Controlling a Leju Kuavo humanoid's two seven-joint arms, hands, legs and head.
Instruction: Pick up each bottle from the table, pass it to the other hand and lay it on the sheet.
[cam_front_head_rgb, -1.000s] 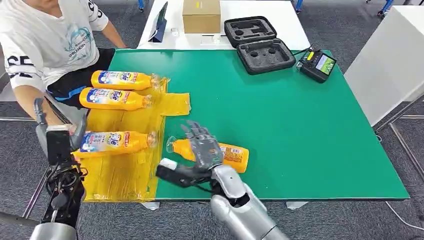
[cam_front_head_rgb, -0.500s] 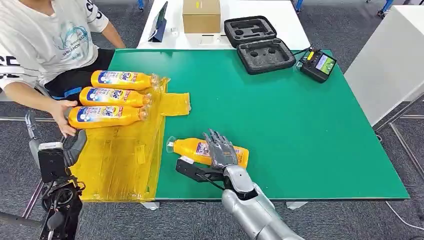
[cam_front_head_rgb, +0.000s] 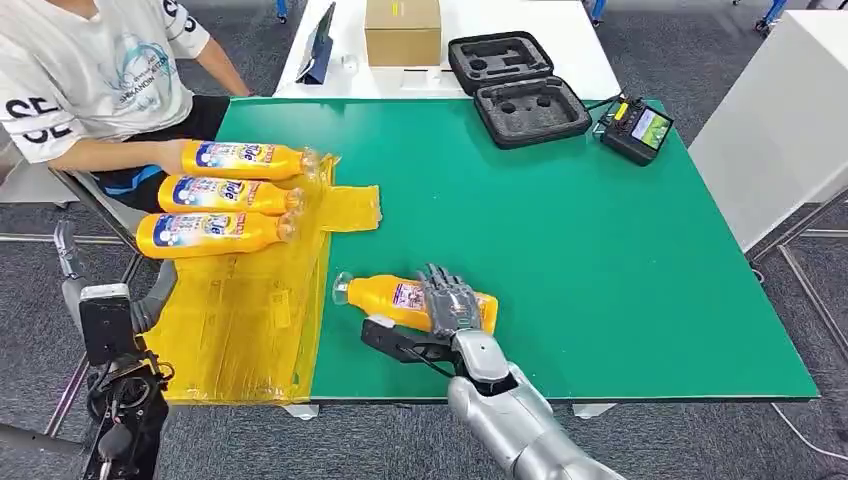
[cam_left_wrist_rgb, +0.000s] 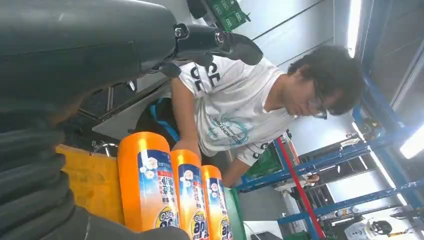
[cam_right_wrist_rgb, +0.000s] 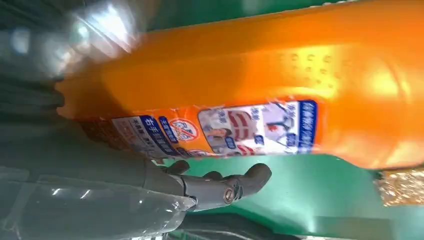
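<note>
The small-print label (cam_front_head_rgb: 408, 296) is facing up on the orange bottle (cam_front_head_rgb: 375, 292). I should expect the big Tide label to be hidden on the other side of the bottle.
An orange bottle (cam_front_head_rgb: 385, 295) lies on its side on the green table (cam_front_head_rgb: 600, 260), cap toward the yellow sheet (cam_front_head_rgb: 250, 320). My right hand (cam_front_head_rgb: 448, 308) lies over the bottle's label end, fingers spread past its far side. The fingers (cam_right_wrist_rgb: 225, 187) stick out beside the bottle (cam_right_wrist_rgb: 240, 80), with a strip of green between them and it. Three more orange bottles (cam_front_head_rgb: 245, 160) (cam_front_head_rgb: 230, 195) (cam_front_head_rgb: 210, 232) lie side by side on the sheet's far part. My left hand (cam_front_head_rgb: 110, 315) hangs beyond the table's left edge, fingers apart and holding nothing. From its wrist the same bottles (cam_left_wrist_rgb: 147, 185) appear.
A seated person (cam_front_head_rgb: 90, 80) at the far left has a hand at the base of the farthest bottle. A black foam case (cam_front_head_rgb: 520, 90), a handheld controller (cam_front_head_rgb: 635, 128), a cardboard box (cam_front_head_rgb: 402, 30) and a tablet (cam_front_head_rgb: 322, 45) stand at the back. A white cabinet (cam_front_head_rgb: 790, 120) is at the right.
The person pushed the third bottle up against the other two, then reached to the farthest one. My right hand slid along the table bottle and settled onto it. The left arm drew back slightly.
</note>
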